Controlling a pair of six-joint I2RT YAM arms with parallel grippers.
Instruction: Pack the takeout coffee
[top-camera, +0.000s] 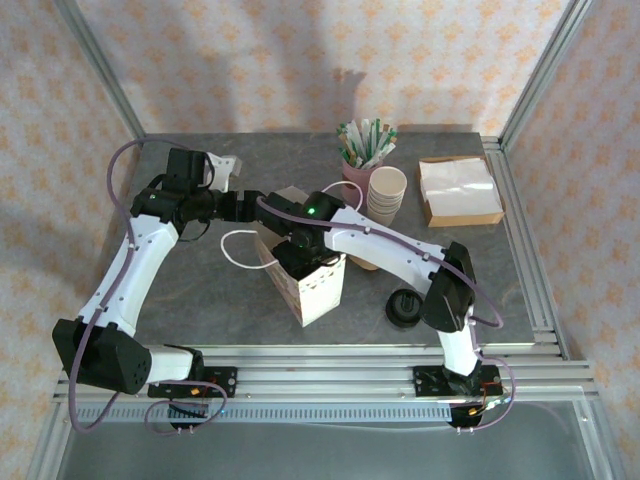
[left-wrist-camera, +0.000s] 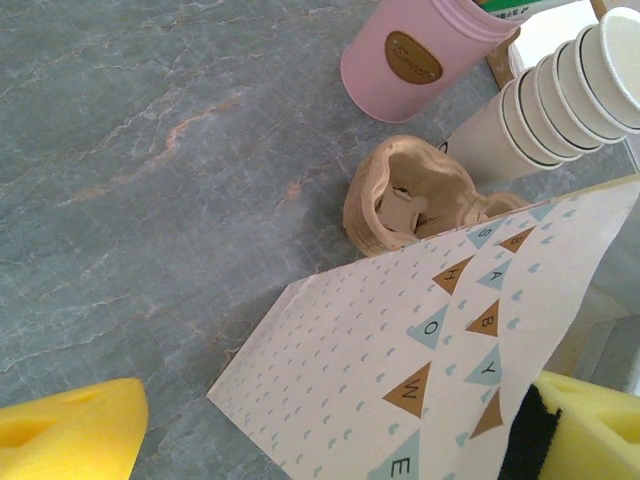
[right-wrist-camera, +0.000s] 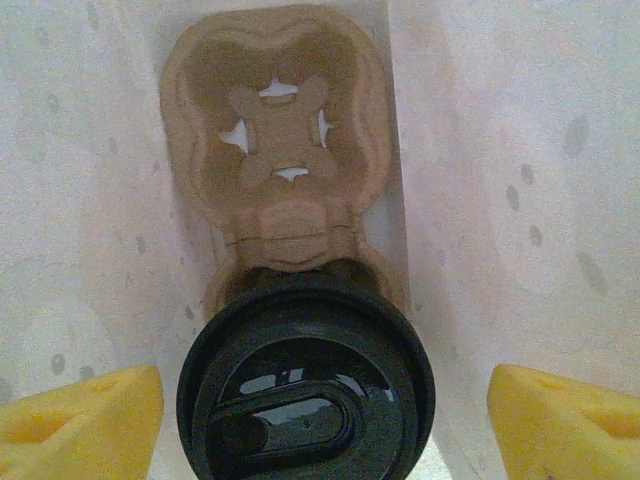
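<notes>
My right gripper should keep rising until it passes the bag's top edge (top-camera: 331, 267), since the takeout coffee stands in the carrier's pocket and my fingers clear its lid (right-wrist-camera: 306, 392).
The takeout coffee (right-wrist-camera: 305, 385), a cup under a glossy black lid, stands in the near pocket of a brown pulp carrier (right-wrist-camera: 275, 120) at the bottom of the white patterned paper bag (top-camera: 320, 290). My right gripper (right-wrist-camera: 322, 420) reaches down into the bag and is open. Its yellow fingers (right-wrist-camera: 90, 425) stand well apart on either side of the lid, clear of it. My left gripper (left-wrist-camera: 330, 435) is at the bag's far top edge, also open. The bag's printed side (left-wrist-camera: 400, 330) lies between its yellow pads without being pinched.
Behind the bag stand more pulp carriers (left-wrist-camera: 400, 205), a pink cup (left-wrist-camera: 410, 55) and a stack of cream paper cups (left-wrist-camera: 560, 95). A napkin box (top-camera: 458, 190) sits far right. A black round lid (top-camera: 405, 307) lies beside the right arm.
</notes>
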